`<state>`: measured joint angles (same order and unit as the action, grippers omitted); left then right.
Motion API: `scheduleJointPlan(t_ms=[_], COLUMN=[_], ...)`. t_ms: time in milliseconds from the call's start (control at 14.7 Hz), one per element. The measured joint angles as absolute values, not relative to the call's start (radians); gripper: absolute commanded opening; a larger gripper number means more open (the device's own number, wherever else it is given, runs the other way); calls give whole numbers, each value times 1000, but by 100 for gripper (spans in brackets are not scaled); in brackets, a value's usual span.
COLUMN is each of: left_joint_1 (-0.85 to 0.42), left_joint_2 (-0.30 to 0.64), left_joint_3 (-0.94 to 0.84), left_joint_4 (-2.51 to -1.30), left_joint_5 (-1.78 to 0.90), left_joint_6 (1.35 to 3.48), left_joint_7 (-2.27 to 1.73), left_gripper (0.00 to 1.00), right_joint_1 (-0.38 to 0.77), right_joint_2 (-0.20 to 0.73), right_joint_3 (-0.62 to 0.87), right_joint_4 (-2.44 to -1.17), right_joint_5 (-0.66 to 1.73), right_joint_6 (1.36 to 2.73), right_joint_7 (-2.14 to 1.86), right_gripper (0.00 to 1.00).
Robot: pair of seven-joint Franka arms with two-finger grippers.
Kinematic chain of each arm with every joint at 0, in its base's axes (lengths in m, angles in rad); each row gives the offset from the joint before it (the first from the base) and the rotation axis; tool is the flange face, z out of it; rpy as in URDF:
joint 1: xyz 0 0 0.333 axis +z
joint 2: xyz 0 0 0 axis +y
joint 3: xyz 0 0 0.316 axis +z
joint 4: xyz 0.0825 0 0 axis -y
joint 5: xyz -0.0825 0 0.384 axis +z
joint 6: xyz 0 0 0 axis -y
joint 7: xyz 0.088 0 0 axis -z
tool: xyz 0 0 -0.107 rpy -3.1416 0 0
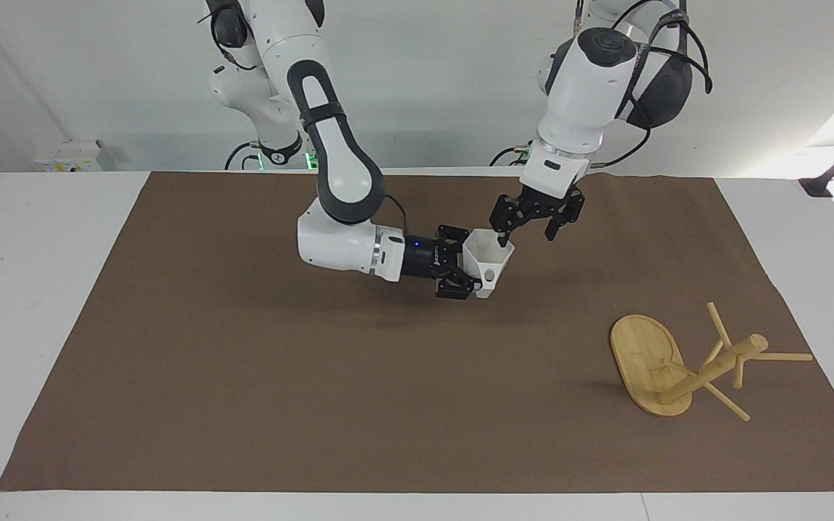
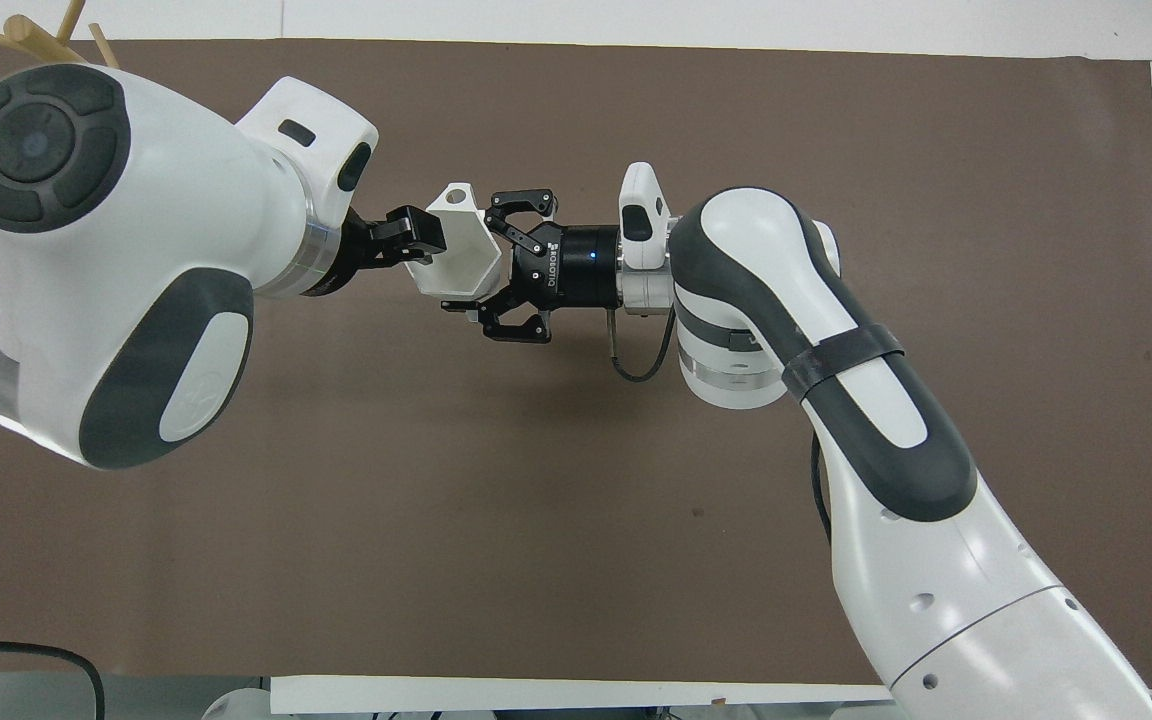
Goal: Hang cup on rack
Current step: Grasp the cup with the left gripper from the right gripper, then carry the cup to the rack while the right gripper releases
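Note:
The bamboo rack (image 2: 50, 46) will stay standing and hold the cup when the robot hangs the cup, because the post's round end (image 2: 18, 28) points up among spreading pegs.
My right gripper (image 1: 469, 275) (image 2: 489, 272) is shut on the base of the white faceted cup (image 1: 488, 255) (image 2: 463, 258). It holds the cup on its side above the middle of the mat, with the mouth turned toward the left arm. My left gripper (image 1: 525, 233) (image 2: 414, 243) is open at the cup's rim, with one fingertip (image 1: 502, 236) at the mouth and the other outside it. The bamboo rack (image 1: 652, 369) (image 2: 31, 35) stands upright at the left arm's end of the table, farther from the robots than the cup. In the overhead view only its peg tips show.
A brown mat (image 1: 243, 376) covers most of the white table (image 1: 26, 289). The left arm's big white links (image 2: 126, 260) hide the mat's corner and most of the rack in the overhead view.

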<state>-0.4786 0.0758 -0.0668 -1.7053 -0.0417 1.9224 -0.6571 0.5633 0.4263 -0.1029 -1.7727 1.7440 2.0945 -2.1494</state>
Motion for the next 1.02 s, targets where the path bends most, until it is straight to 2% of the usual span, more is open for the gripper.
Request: scheduleJointPlan(t_ms=[68, 682, 750, 818, 886, 1023], left_joint_1=[-482, -504, -504, -504, -504, -503], left_joint_2=[76, 79, 80, 80, 79, 80], left_joint_3=[-67, -65, -64, -64, -63, -59], left_joint_4=[-1710, -1764, -1764, -1764, -1764, -1764], left_joint_5=[-47, -111, -112, -112, -112, -113], left_joint_6=[1929, 2013, 2014, 2017, 2021, 2032], left_joint_7=[-667, -791, -792, -794, -795, -801], left_gripper=[1, 0, 0, 0, 0, 0], right_joint_1=[563, 570, 571, 570, 571, 570], right_joint_2=[426, 425, 426, 426, 426, 427], right_joint_3=[-103, -102, -102, -102, -102, -102], right_joint_4=[-1772, -1769, -1768, -1768, -1768, -1768], right_joint_5=[1744, 1745, 1745, 1748, 1758, 1792], right_joint_6=[2094, 2110, 2112, 2113, 2116, 2117], right_joint_7=[-2149, -2152, -2152, -2153, -2156, -2161], right_gripper=[10, 11, 15, 54, 100, 100])
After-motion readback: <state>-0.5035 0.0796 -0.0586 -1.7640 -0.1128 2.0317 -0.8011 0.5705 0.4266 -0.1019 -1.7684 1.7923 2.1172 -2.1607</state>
